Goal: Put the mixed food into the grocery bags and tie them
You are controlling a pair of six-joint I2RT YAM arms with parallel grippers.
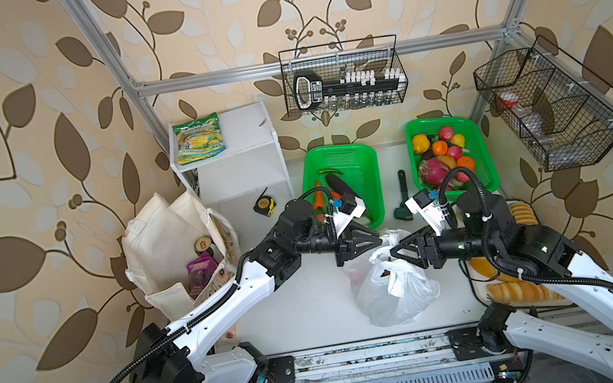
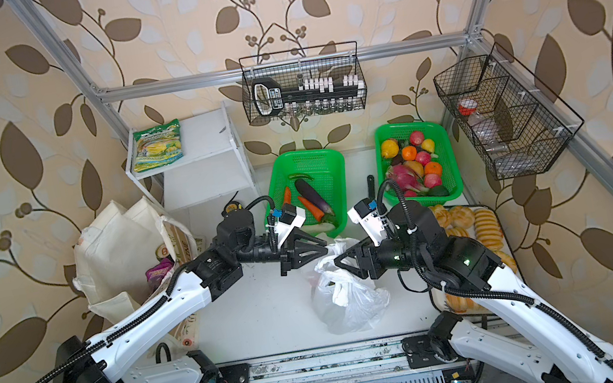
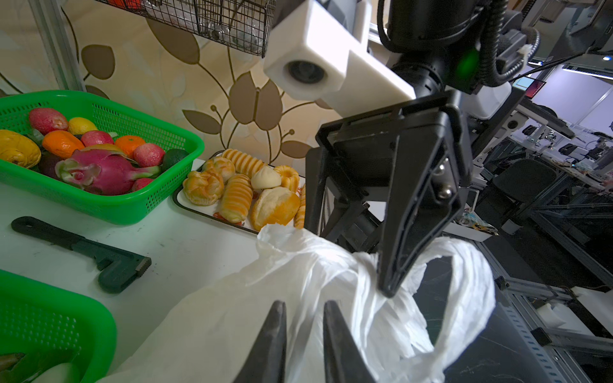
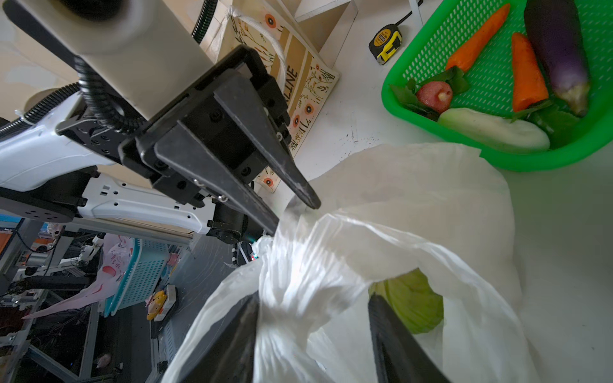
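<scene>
The robot's left gripper has only the edge of the white bag's film [image 4: 295, 220] between its fingers, so it should let go, move back and grab the bunched film [image 3: 365, 306] below the ends of the right gripper's fingers.
The white plastic bag [image 1: 393, 292] [image 2: 350, 299] stands mid-table, its handles drawn up between both grippers. My left gripper [image 1: 379, 240] [image 3: 305, 308] is shut on a strip of the bag's top film. My right gripper [image 1: 392, 252] [image 4: 315, 298] is open, with the twisted handle lying against one finger but not pinched. Pale green cabbage [image 4: 414, 305] shows through the bag's mouth. At the left, the cream canvas tote [image 1: 161, 242] [image 2: 112, 250] stands open, with the purple pouch [image 1: 199, 267] and the can [image 1: 204, 244] inside.
Behind the bag are a green basket [image 1: 350, 160] of vegetables and another [image 1: 477, 138] of fruit, with a dark wrench [image 1: 402, 197] between them. Bread rolls [image 3: 232, 195] on a tray sit under the right arm. A white shelf [image 1: 245, 135] holds a yellow-green packet [image 1: 199, 139]; a tape measure [image 1: 264, 206] lies beside it.
</scene>
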